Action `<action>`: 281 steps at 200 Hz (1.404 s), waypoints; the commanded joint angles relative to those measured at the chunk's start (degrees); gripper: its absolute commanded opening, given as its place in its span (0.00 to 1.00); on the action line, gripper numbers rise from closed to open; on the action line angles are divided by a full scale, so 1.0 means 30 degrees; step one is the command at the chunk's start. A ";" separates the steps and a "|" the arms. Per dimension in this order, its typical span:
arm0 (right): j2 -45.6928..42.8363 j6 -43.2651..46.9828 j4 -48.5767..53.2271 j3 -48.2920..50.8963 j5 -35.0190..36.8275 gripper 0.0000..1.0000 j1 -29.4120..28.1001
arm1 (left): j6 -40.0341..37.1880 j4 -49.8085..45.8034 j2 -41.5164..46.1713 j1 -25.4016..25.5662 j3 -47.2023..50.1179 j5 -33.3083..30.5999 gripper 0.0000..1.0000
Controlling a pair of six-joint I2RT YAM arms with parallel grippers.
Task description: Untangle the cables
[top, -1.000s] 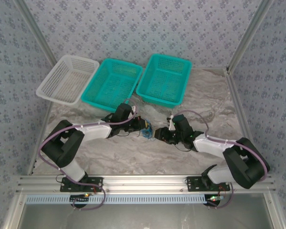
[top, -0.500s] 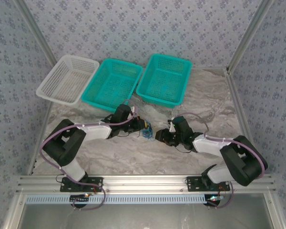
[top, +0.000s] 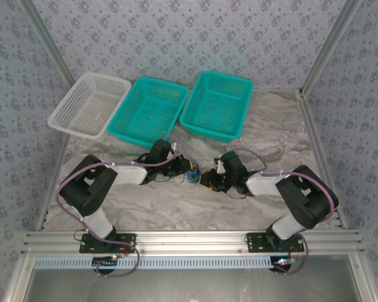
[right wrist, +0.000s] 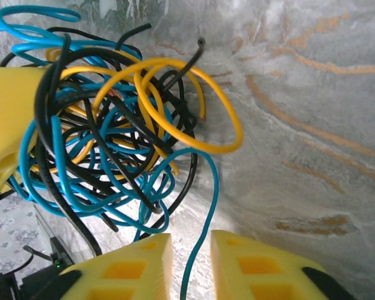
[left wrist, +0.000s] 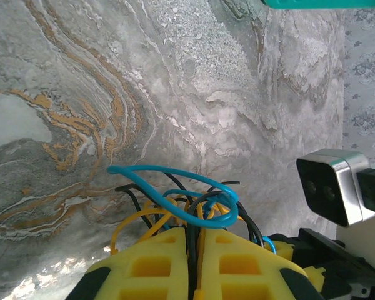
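The blue cable (right wrist: 195, 251) is looped into the tangle (right wrist: 186, 150), so next my right gripper grips the blue cable between its fingers and pulls it away once my left gripper has let go of the tangle and gripped it again.
The cables (top: 193, 174) are a small tangle of blue, black and yellow wires on the marble table between the two arms. My left gripper (top: 187, 170) is shut on the tangle. In the left wrist view black and yellow strands are pinched between its yellow fingers (left wrist: 156, 262), and blue loops of the cables (left wrist: 175, 200) stick out ahead of the left gripper (left wrist: 200, 232). My right gripper (right wrist: 190, 250) sits close to the cables (right wrist: 106, 137) with its jaws a little apart. One blue strand (right wrist: 205, 219) runs down through the gap, touching neither pad.
A white basket (top: 65, 114) and two teal baskets (top: 127, 124) (top: 201, 126) stand along the back of the table. The right wrist camera housing (left wrist: 330, 187) sits close by the left gripper. Bare marble lies in front of the tangle.
The right arm has moved left, bringing its gripper up to the tangle, and its jaws have narrowed. The left gripper has stayed shut on the cables.
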State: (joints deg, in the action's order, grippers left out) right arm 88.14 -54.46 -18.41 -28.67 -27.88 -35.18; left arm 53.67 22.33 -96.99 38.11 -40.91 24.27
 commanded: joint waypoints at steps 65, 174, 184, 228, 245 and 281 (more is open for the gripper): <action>-0.3419 0.4910 0.5614 -0.2319 0.2173 0.00 0.0367 | -0.1680 -0.1281 0.1238 -0.0311 -0.0338 -0.0212 0.24; -0.5636 1.0922 1.0849 -0.6135 0.2453 0.00 0.1838 | -1.5655 -0.5485 0.6831 -0.0178 -0.0811 -0.3172 0.99; -0.5765 1.1863 1.1370 -0.6485 0.2007 0.00 0.2020 | -1.6634 -0.5159 0.6928 -0.0173 -0.0963 -0.2768 0.99; -0.5799 1.3609 1.2079 -0.7966 -0.0347 0.00 0.2804 | -1.9811 -0.5849 0.5381 0.0112 -0.3147 0.2286 0.99; -0.5738 1.3455 1.1615 -0.8163 -0.0927 0.00 0.2933 | -2.0217 -0.6013 0.4563 0.0404 -0.4147 0.3000 0.99; -0.5474 1.2379 1.0600 -0.8258 -0.1631 0.00 0.3314 | -2.1182 -0.4773 0.3658 0.1005 -0.4812 0.3435 0.99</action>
State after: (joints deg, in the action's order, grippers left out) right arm 71.88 -16.03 15.49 -51.59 -28.99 -26.20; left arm -4.91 6.63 -84.60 40.27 -52.95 30.17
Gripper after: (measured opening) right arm 0.067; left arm 0.993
